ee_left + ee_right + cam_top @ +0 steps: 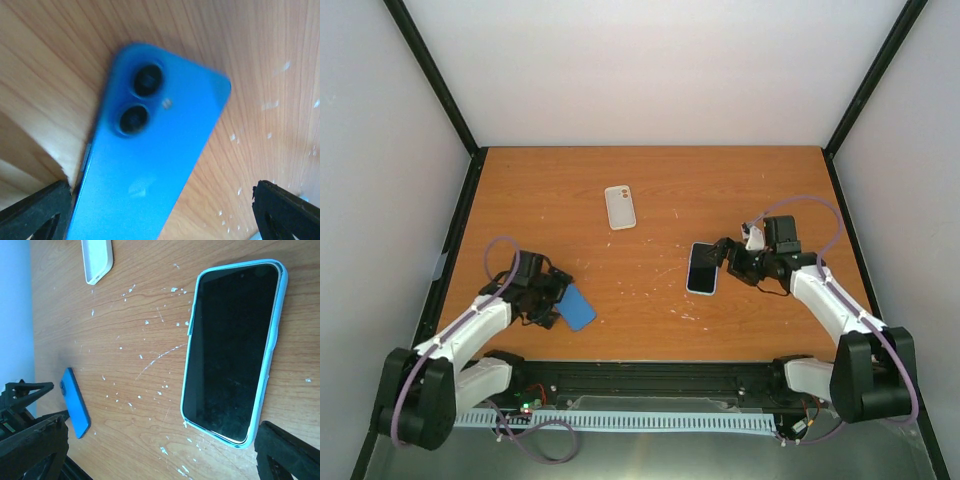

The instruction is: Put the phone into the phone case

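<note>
I should back off the blue phone and line up square with its long sides (194, 159), as it slants between my left gripper's fingers, its edge (83, 172) against a finger.
The black phone (230, 345) lies screen up inside the pale sky-blue phone case (281, 290), flat on the wooden table right of centre; the phone also shows in the top view (702, 268). My right gripper (728, 255) is open and empty just right of it. In the right wrist view, the right gripper (160, 460) has its fingers wide apart and the cased phone lies ahead, toward the right finger (287, 452). My left gripper (552, 300) is open at the near left.
A darker blue case or phone back (150, 160) with two camera holes lies between the left fingers, close to the left one (35, 212); it also shows in the top view (580, 308). A white case (620, 207) lies at the table's far middle.
</note>
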Controlling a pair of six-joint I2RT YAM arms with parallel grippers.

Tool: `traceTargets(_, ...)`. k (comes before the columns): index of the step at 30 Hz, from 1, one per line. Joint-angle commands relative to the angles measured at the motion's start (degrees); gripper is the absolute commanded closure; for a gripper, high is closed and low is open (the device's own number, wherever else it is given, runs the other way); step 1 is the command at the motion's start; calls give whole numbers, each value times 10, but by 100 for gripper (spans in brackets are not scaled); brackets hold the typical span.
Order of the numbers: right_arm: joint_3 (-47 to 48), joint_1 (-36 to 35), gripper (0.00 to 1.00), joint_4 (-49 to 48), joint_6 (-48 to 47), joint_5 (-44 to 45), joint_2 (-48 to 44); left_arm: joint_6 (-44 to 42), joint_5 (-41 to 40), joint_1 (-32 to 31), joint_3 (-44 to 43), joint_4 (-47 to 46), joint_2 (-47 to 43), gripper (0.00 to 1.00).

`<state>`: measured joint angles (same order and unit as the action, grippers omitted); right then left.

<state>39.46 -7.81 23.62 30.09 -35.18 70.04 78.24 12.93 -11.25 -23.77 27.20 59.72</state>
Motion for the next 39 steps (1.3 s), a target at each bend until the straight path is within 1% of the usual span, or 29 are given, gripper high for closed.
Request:
traceTargets(1, -12, -6, 0, -12, 7, -4, -27, 112, 18, -94, 9, 1, 58, 1)
traceTargets(4, -16, -12, 0, -14, 9, 3, -41, 128, 5, -154, -33, -9, 104, 1)
traceTargets(6, -21, -23, 0, -22, 13, 5, -50, 122, -15, -176, -72, -2, 135, 1)
traceTargets(9, -26, -44, 0, -30, 17, 6, -56, 108, -47, -182, -110, 20, 164, 1)
traceTargets(13, -26, -89, 0, -41, 13, 14, -52, 103, -94, -182, -110, 19, 150, 0)
traceTargets(15, -26, -107, 0, -49, 17, 25, -49, 80, -122, -181, -117, 10, 136, 1)
traceTargets(17, -22, -125, 3, -64, 25, 45, -43, 45, -155, -181, -132, 9, 131, 1)
traceTargets(19, -11, -145, 9, -86, 35, 78, -27, -9, -170, -174, -147, 6, 128, 0)
traceTargets(21, 20, -168, 19, -94, 40, 107, 17, -70, -167, -157, -152, -1, 122, 1)
traceTargets(25, 117, -215, 41, -81, 41, 186, 117, -43, -171, -115, -129, 30, 91, 1)
traceTargets(27, 164, -232, 48, -78, 44, 222, 166, -21, -175, -108, -106, 37, 70, 1)
traceTargets(31, 255, -260, 59, -72, 43, 290, 262, 1, -148, -105, -78, 50, 32, 0)
traceTargets(34, 332, -274, 64, -52, 38, 337, 336, 14, -100, -105, -71, 63, 12, 1)
traceTargets(36, 391, -279, 66, -32, 34, 358, 384, 34, -58, -105, -61, 63, 0, 1)
traceTargets(39, 459, -280, 67, -7, 27, 375, 456, 47, -38, -105, -59, 70, -2, 1)
